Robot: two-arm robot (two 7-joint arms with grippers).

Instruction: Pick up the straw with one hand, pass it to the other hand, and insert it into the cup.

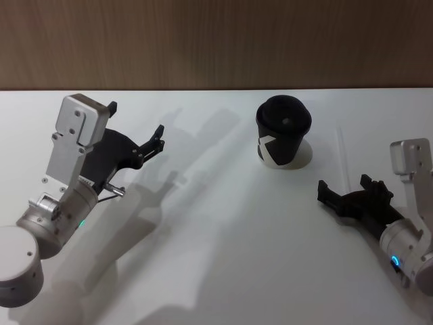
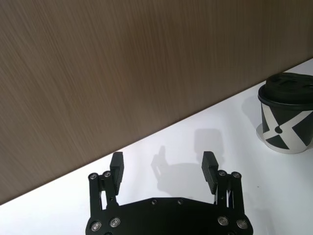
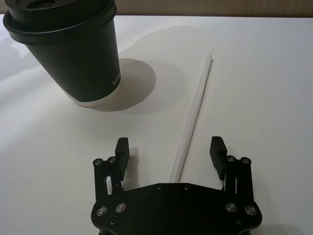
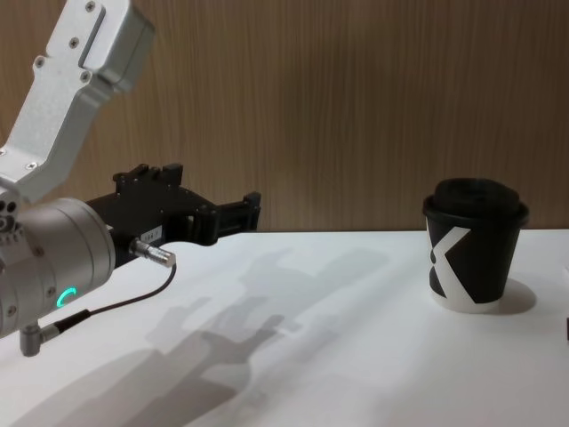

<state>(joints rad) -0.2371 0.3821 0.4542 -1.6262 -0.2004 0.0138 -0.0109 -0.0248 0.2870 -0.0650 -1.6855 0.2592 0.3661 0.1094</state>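
Observation:
The straw rests in one straight, even line point(image 1: 343, 160), so I expect its far end point(image 1: 339, 130) to stick out stiffly and stay straight when I raise the straw's near end.
The straw point(image 3: 195, 112) lies flat on the white table, to the right of the cup point(image 1: 283, 132); in the head view the straw point(image 1: 342, 152) is a faint white line. The black cup point(image 3: 73, 49) stands upright with its domed lid on. My right gripper point(image 3: 169, 149) is open and low over the table, its fingers straddling the near end of the straw without touching it. That right gripper point(image 1: 348, 186) sits right of the cup. My left gripper point(image 1: 157, 139) hovers open and empty at the left, far from the cup point(image 2: 288, 117).
The white table point(image 1: 216, 257) ends at a brown wood-grain wall point(image 1: 216, 40) just behind the cup. Bare tabletop stretches between the two arms. A thin black cable point(image 4: 116, 302) hangs under the left wrist.

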